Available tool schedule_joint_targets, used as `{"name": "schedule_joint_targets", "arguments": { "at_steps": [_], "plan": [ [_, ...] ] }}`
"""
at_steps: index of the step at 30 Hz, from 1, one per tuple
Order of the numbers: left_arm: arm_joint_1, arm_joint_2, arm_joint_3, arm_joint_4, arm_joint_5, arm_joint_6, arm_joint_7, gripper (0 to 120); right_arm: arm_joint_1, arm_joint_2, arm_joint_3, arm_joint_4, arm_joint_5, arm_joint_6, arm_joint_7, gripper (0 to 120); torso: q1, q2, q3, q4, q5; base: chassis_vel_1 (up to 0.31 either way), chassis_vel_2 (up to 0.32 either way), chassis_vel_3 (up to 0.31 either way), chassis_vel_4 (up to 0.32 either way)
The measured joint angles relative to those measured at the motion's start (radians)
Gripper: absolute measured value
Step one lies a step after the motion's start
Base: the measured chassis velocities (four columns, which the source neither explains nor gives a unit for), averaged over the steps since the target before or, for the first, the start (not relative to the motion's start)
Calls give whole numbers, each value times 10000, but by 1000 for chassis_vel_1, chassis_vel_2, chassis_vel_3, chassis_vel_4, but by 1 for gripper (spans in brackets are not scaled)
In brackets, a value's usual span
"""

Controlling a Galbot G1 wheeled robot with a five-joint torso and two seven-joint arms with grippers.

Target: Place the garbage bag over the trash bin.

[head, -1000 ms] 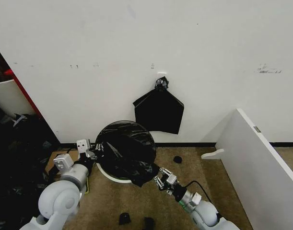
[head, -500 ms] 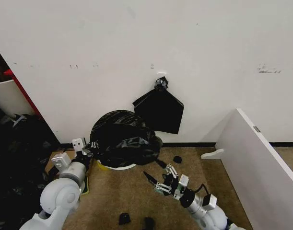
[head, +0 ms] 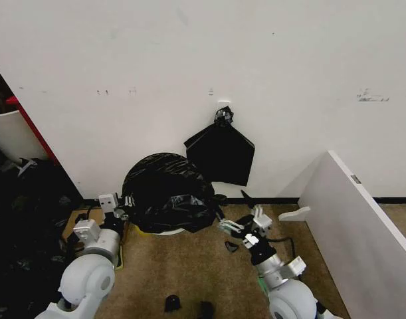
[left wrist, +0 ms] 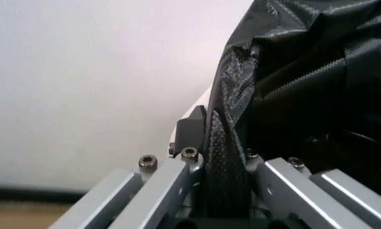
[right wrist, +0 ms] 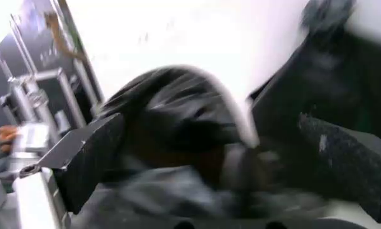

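Note:
My gripper will pull the bag's front edge [head: 188, 226] into a point past the bin's rim, because the garbage bag bunches loosely above the trash bin's white rim.
The garbage bag [head: 166, 193] lies crinkled and billowy over the top of the trash bin, whose white rim [head: 164, 232] shows below the bag's front edge. My left gripper [head: 121, 203] is at the bin's left side, shut on a twisted band of the bag [left wrist: 225, 181]. The right gripper [head: 236, 216] hovers to the right of the bin, open, with nothing between its fingers [right wrist: 88, 152]. From the right wrist the bag [right wrist: 177, 119] appears blurred beyond the spread fingers.
A flat black bag [head: 219, 154] hangs knotted on the wall behind the bin. Small black scraps [head: 173, 303] lie on the brown floor. A white partition [head: 362, 226] runs along the right. Dark clutter [head: 23, 219] fills the left side.
My right gripper let go of the bag's front edge, opened and swung up and right toward the wall. The bag's front sprang back up over the bin. The left gripper keeps its hold.

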Motion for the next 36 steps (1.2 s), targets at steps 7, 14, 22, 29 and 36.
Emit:
{"name": "schedule_joint_targets", "arguments": {
  "at_steps": [7, 14, 22, 29, 36],
  "plan": [
    [-10, -292, 514, 542, 1056, -968, 679, 0, 541, -650, -495, 433, 511, -2750, 1357, 100, 0, 0, 1, 3, 5, 0, 0, 0, 0],
    [-88, -391, 590, 721, 1223, -986, 726, 0, 791, -506, -756, -308, -691, -3532, 1747, 100, 0, 0, 0, 1, 5, 0, 0, 0, 0],
    [-112, -387, 591, 758, 1246, -928, 670, 0, 1283, -164, -1070, -474, 144, -3356, 1438, 72, 0, 0, 1, 3, 3, 0, 0, 0, 0],
    [-80, -358, 557, 699, 1196, -815, 588, 0, 1262, -89, -1146, -599, -14, -3366, 1016, 47, 0, 0, 0, 1, 3, 0, 0, 0, 0],
    [-40, -331, 532, 569, 995, -675, 500, 0, 1060, -62, -1095, -715, -254, -3232, 674, 21, 0, 0, 1, 1, 4, 0, 0, 0, 0]
  ]
}}
